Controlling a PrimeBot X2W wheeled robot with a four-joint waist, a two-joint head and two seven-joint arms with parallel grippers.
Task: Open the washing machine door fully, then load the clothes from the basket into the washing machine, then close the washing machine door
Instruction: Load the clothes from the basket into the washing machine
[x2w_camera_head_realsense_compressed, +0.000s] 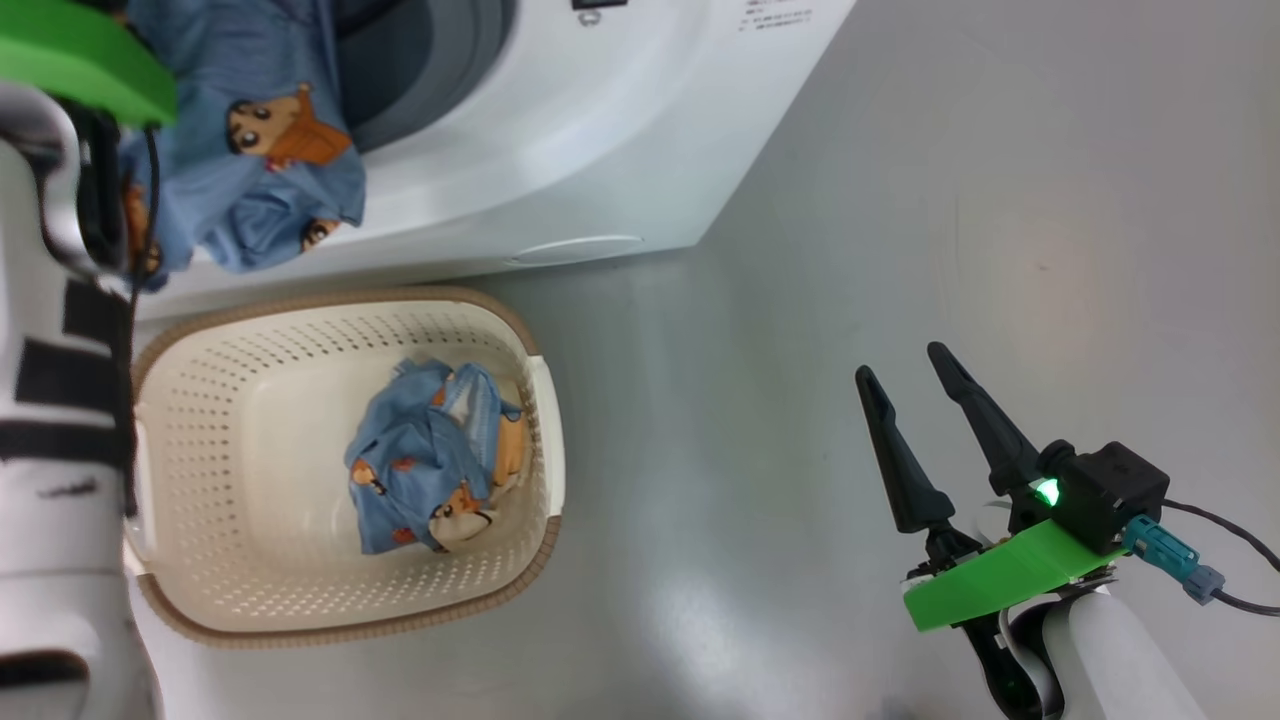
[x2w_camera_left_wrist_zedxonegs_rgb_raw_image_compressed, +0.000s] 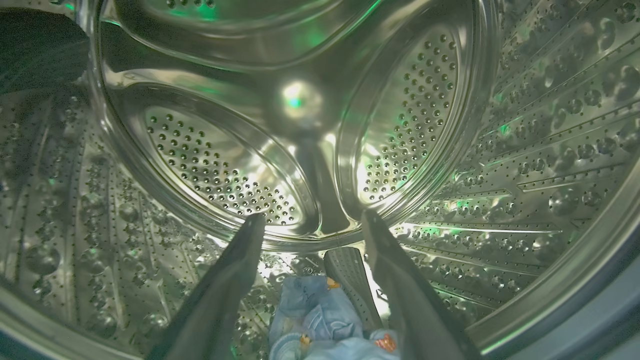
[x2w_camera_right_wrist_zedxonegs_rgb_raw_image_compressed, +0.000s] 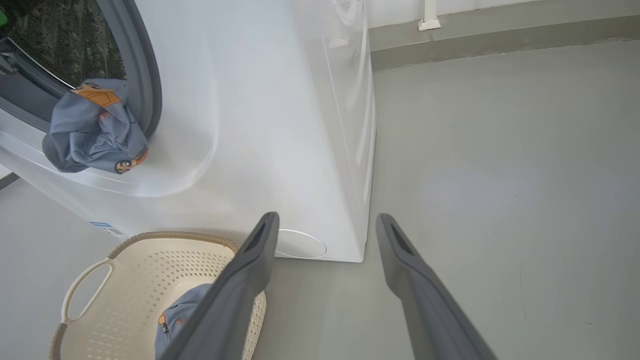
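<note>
I expect the hanging part of the light-blue cartoon-print cloth (x2w_camera_head_realsense_compressed: 258, 132) to follow into the drum and crumple when I push the cloth in, because the cloth drapes loose over the opening's lower rim.
My left gripper (x2w_camera_left_wrist_zedxonegs_rgb_raw_image_compressed: 311, 215) is open inside the washing machine's steel drum (x2w_camera_left_wrist_zedxonegs_rgb_raw_image_compressed: 220, 165). Light-blue cartoon-print clothes (x2w_camera_left_wrist_zedxonegs_rgb_raw_image_compressed: 320, 320) lie low between its fingers, ungripped. In the head view a blue piece (x2w_camera_head_realsense_compressed: 260, 170) hangs out over the lower rim of the washing machine (x2w_camera_head_realsense_compressed: 560, 150) opening, beside my left forearm. More blue clothes (x2w_camera_head_realsense_compressed: 430, 460) lie in the cream basket (x2w_camera_head_realsense_compressed: 250, 400) on the floor before the machine. My right gripper (x2w_camera_head_realsense_compressed: 902, 362) is open and empty over the floor to the right, apart from the basket (x2w_camera_right_wrist_zedxonegs_rgb_raw_image_compressed: 150, 265). The washing machine door is out of view.
Grey floor (x2w_camera_head_realsense_compressed: 900, 200) stretches to the right of the machine and basket. The machine's white side panel (x2w_camera_right_wrist_zedxonegs_rgb_raw_image_compressed: 350, 150) runs back to a wall skirting (x2w_camera_right_wrist_zedxonegs_rgb_raw_image_compressed: 500, 35). The hanging cloth (x2w_camera_right_wrist_zedxonegs_rgb_raw_image_compressed: 92, 130) lies over the grey rubber ring (x2w_camera_right_wrist_zedxonegs_rgb_raw_image_compressed: 150, 90).
</note>
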